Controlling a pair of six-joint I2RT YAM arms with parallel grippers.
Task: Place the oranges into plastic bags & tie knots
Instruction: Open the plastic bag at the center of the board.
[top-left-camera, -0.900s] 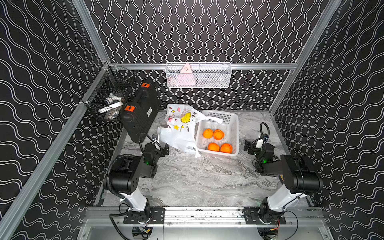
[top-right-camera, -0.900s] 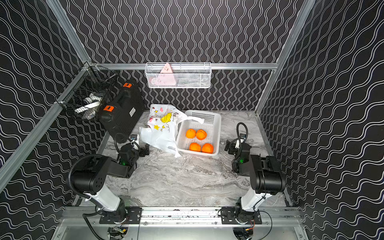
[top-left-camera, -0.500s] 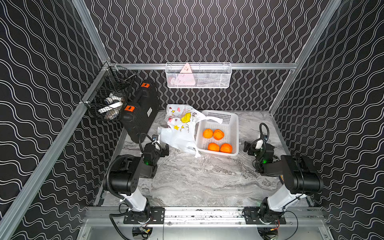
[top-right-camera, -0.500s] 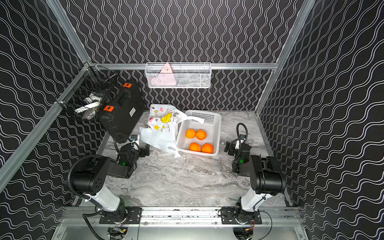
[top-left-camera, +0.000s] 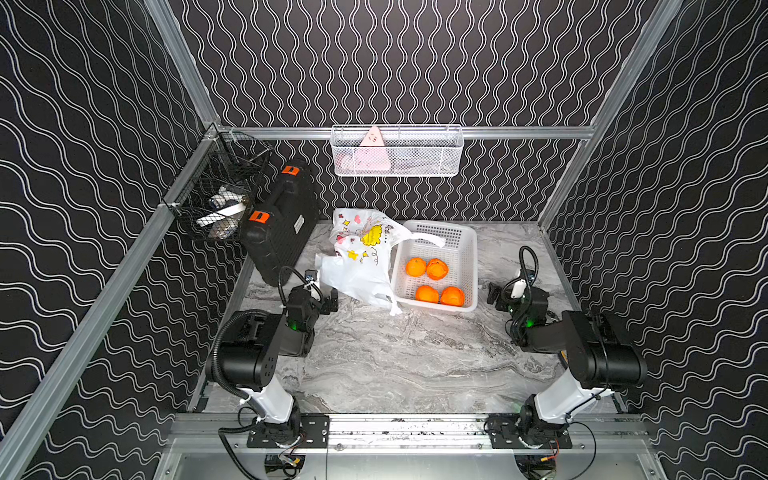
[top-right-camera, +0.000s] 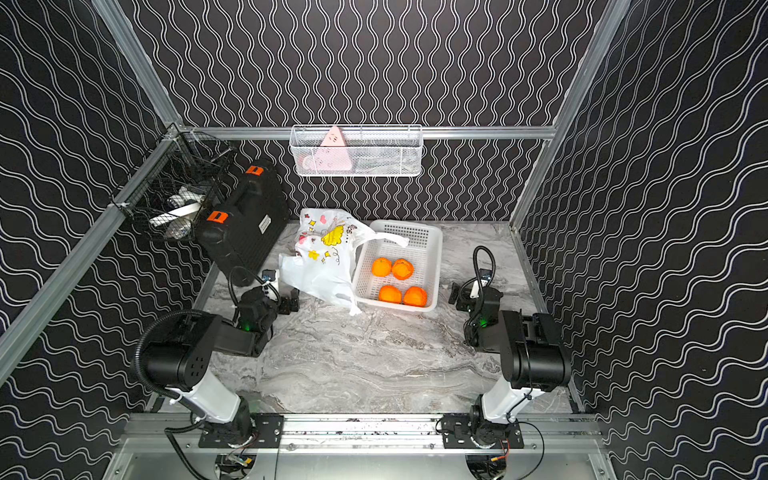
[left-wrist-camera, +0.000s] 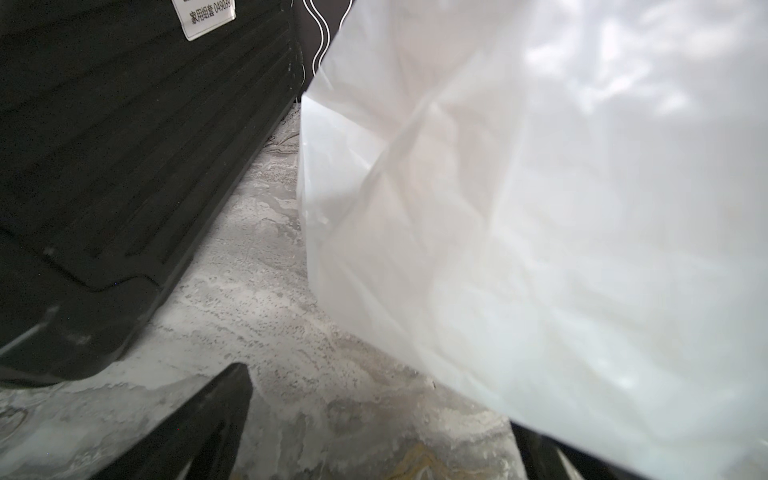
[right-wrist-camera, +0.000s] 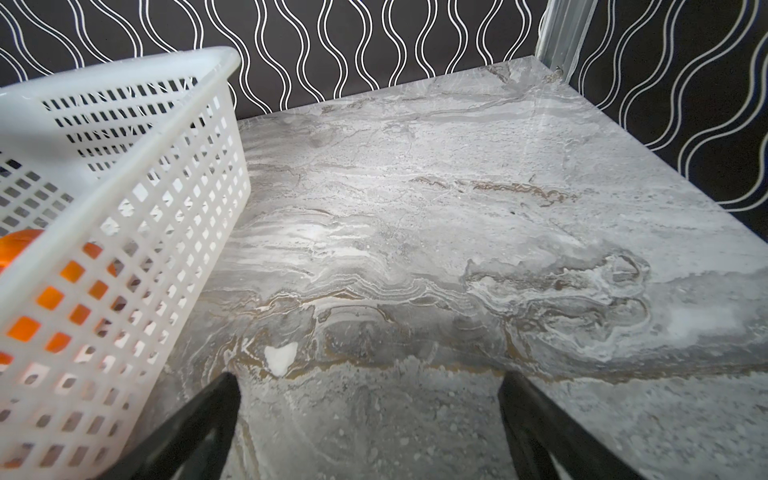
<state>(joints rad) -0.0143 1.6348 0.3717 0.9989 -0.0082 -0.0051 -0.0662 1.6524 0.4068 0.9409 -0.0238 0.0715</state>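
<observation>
The bag's handle strip (top-left-camera: 424, 237) is lying over the basket's rim. I should lift my left gripper and move the basket away (top-left-camera: 394, 279) before I hold the bag open.
Several oranges (top-left-camera: 415, 267) (top-right-camera: 381, 267) lie in a white perforated basket (top-left-camera: 468, 266) (right-wrist-camera: 124, 187); one orange (right-wrist-camera: 20, 249) shows through its wall in the right wrist view. The plastic bag (top-left-camera: 361, 257) (top-right-camera: 324, 257), white with cartoon prints, lies crumpled left of the basket, one handle strip (top-left-camera: 430, 239) draped over the basket's rim. No knots are in view. My left gripper (top-left-camera: 322, 296) (left-wrist-camera: 382, 399) is open and low at the bag's (left-wrist-camera: 540, 208) near left edge, with one finger partly behind the plastic. My right gripper (top-left-camera: 503, 291) (right-wrist-camera: 370, 378) is open over bare marble, right of the basket.
A black hard case (top-left-camera: 282, 232) (left-wrist-camera: 124, 145) leans against the left wall close to my left gripper. A black wire basket (top-left-camera: 216, 199) hangs on the left rail and a white wire basket (top-left-camera: 397, 151) on the back rail. The marble tabletop (top-left-camera: 395, 357) stretches toward the front.
The left gripper has not moved. The right arm, the bag and the oranges have not moved.
</observation>
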